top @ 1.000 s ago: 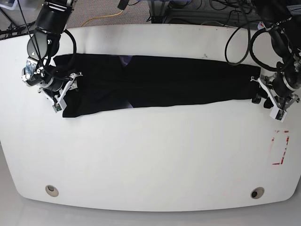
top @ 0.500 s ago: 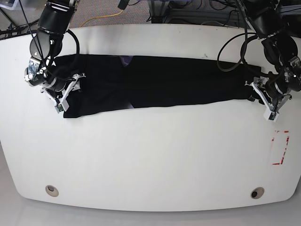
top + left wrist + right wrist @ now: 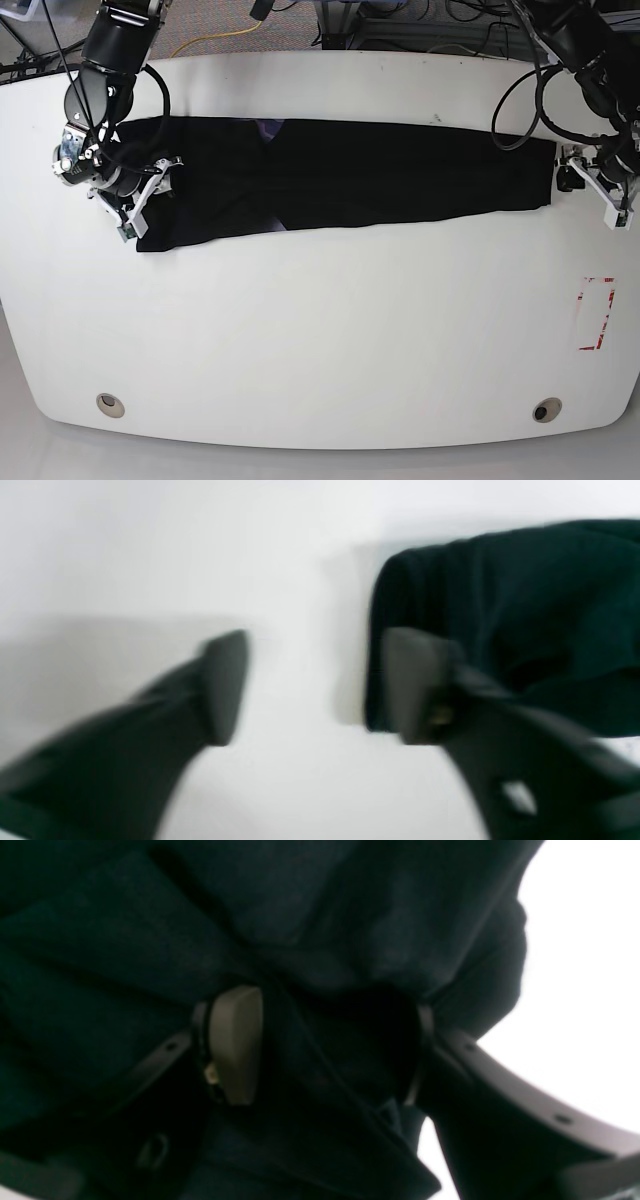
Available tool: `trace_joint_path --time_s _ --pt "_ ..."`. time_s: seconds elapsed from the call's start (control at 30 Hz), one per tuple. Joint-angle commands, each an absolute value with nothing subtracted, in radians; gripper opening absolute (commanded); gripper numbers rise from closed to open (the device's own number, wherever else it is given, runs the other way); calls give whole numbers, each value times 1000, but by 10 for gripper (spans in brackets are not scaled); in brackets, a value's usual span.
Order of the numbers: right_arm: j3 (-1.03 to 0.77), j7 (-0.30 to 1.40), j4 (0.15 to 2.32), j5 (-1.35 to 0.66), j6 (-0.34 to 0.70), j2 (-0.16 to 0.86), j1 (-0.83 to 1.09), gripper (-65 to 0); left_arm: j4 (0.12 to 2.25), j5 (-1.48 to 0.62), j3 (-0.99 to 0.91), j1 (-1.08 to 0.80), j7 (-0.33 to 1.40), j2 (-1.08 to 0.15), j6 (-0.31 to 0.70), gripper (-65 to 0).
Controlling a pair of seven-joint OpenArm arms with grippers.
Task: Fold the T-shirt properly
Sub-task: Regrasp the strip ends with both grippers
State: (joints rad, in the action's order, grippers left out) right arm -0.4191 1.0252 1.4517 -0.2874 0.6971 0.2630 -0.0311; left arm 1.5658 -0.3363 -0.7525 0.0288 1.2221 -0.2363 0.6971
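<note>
My gripper will make the black T-shirt's end [image 3: 532,177] fold over together when it carries the T-shirt, while the T-shirt's middle will stay flat, because limp layers [image 3: 477,597] lie stacked at that end.
The black T-shirt [image 3: 380,175] lies folded into a long band across the far half of the white table [image 3: 320,330]. Purplish patches show at its top and bottom edges. My right gripper [image 3: 140,205] sits on the band's left end. In the right wrist view it [image 3: 325,1050] is open, its fingers [image 3: 235,1045] astride a fold of the black cloth [image 3: 125,940]. My left gripper [image 3: 575,182] is just off the band's right end. In the left wrist view it [image 3: 320,685] is open and empty over bare table, one finger [image 3: 420,690] at the cloth's edge [image 3: 525,605].
A red-marked rectangle [image 3: 597,313] lies on the table at the right. Two round grommets [image 3: 110,404] [image 3: 546,409] sit near the front edge. Cables and a yellow cord [image 3: 215,40] lie beyond the table's back edge.
My left gripper has moved back and to the right, off the band's right end, which now lies flat. My right gripper has stayed on the left end.
</note>
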Motion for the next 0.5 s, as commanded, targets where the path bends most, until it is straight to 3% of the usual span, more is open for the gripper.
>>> trace_joint_path --time_s 0.0,0.47 --pt "-423 1018 1468 -288 698 277 -45 -290 1578 -351 -756 41 1208 -248 698 -181" --pt "-423 1018 1466 -288 698 275 -45 -290 1349 -605 -750 36 1211 -280 698 -178"
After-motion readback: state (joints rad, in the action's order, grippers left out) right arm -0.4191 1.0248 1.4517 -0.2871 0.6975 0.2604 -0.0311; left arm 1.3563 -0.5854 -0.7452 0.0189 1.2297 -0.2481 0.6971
